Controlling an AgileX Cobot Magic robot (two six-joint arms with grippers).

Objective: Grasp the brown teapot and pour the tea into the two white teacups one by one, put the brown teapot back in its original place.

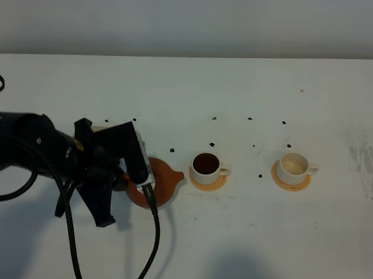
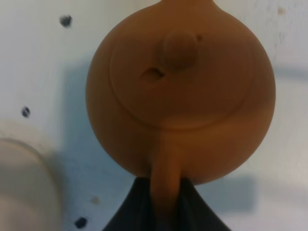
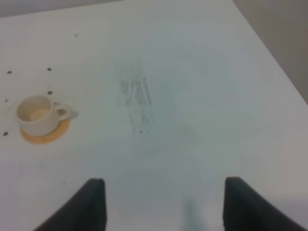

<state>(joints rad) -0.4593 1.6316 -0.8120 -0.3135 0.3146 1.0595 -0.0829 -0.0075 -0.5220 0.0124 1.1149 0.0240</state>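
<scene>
The tea-filled teacup (image 1: 206, 168) sits between the brown teapot and the unfilled teacup (image 1: 293, 168), so next my left gripper brings the teapot around behind the tea-filled teacup before pouring.
My left gripper (image 1: 128, 181) is shut on the loop handle of the brown teapot (image 1: 161, 183), which is to the left of the cups with its spout pointing at the near cup. The left wrist view shows the teapot (image 2: 180, 91) from above with its knobbed lid on, the dark fingers (image 2: 139, 211) clamping the handle, and its shadow offset on the table. The left white teacup (image 1: 206, 167) holds dark tea on its orange coaster (image 1: 207, 182). The right white teacup (image 1: 293, 168) looks pale inside and also shows in the right wrist view (image 3: 36, 114). My right gripper (image 3: 163, 204) is open and empty.
A pale rounded blurred shape (image 2: 24, 183), possibly the beige coaster, lies beside the teapot in the left wrist view. Small dark dots (image 1: 213, 118) mark the white table (image 1: 244, 239). A scuffed grey patch (image 1: 362, 159) is at the far right. My left arm's cables (image 1: 152, 236) hang toward the front edge.
</scene>
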